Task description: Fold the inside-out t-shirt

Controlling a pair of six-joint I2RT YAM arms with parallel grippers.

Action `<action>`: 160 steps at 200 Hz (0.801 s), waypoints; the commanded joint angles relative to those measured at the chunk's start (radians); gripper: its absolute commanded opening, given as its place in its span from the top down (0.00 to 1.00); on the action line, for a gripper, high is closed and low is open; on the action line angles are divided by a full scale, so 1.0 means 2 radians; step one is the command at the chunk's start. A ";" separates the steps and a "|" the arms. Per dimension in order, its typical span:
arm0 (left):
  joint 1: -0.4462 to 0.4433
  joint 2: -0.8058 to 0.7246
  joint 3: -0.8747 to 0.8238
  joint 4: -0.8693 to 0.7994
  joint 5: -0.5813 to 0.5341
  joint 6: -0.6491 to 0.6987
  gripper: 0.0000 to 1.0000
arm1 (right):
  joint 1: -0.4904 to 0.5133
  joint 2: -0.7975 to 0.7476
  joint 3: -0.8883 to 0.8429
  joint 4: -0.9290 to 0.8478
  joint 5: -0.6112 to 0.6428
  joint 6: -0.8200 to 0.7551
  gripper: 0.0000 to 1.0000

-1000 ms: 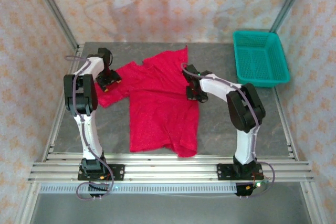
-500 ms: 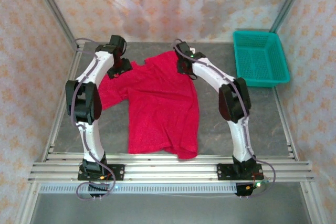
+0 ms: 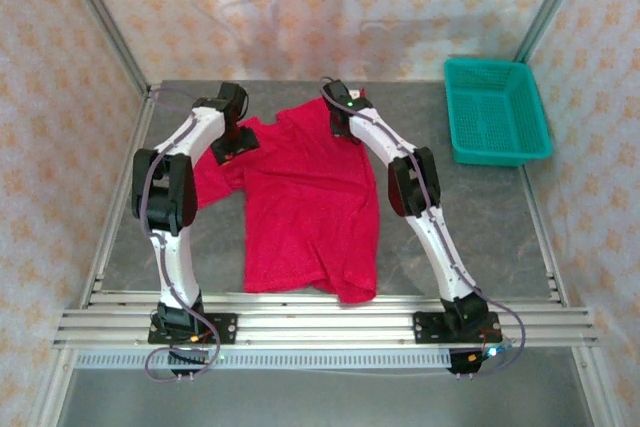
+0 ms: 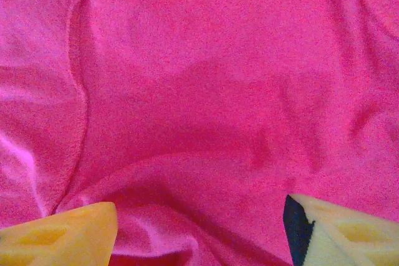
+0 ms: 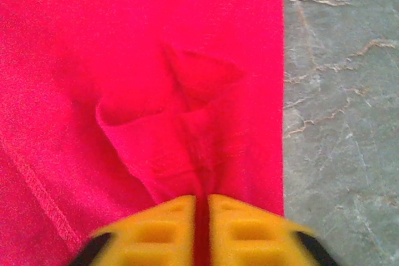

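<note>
The hem's corner (image 3: pixel 354 285) is bunched up. Next, my left gripper moves from the shirt's shoulder to the shirt's side edge (image 3: pixel 248 232) while my right gripper pulls that corner out.
The bright red t-shirt (image 3: pixel 305 207) lies spread on the grey table (image 3: pixel 480 217), its hem toward the arm bases. My left gripper (image 3: pixel 232 139) sits over the shirt's far left shoulder. In the left wrist view it stands open (image 4: pixel 199 241), its yellow fingers (image 4: pixel 62 235) wide apart with rumpled red fabric (image 4: pixel 199 91) between them. My right gripper (image 3: pixel 343 125) is at the shirt's far right part. In the right wrist view it is shut (image 5: pixel 201 228) on a thin fold of the shirt (image 5: pixel 187 91), beside the fabric's straight edge. The tag and yellow patch are hidden.
A teal plastic basket (image 3: pixel 497 112) stands at the table's back right corner. Bare grey table (image 5: pixel 343 91) lies right of the shirt edge. Patterned walls and metal frame posts close in the back and sides.
Both arms have stretched toward the back of the table. The left gripper went from the left sleeve to the shoulder; the right went from the shirt's right side to its far edge.
</note>
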 commanded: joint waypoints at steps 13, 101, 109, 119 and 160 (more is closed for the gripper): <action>0.030 0.034 0.014 0.000 -0.027 -0.008 0.30 | -0.003 -0.015 0.013 -0.029 0.034 -0.006 1.00; 0.106 0.146 0.107 -0.053 -0.035 -0.002 0.32 | -0.085 -0.234 -0.250 0.063 -0.025 0.059 1.00; 0.106 0.147 0.109 -0.056 -0.036 -0.001 0.32 | -0.098 -0.254 -0.294 0.083 -0.037 0.069 1.00; 0.106 0.143 0.108 -0.055 -0.033 -0.001 0.32 | -0.112 -0.271 -0.344 0.105 -0.051 0.078 1.00; 0.096 0.107 0.111 -0.058 -0.051 0.001 0.32 | -0.131 -0.284 -0.422 0.124 -0.075 0.087 0.43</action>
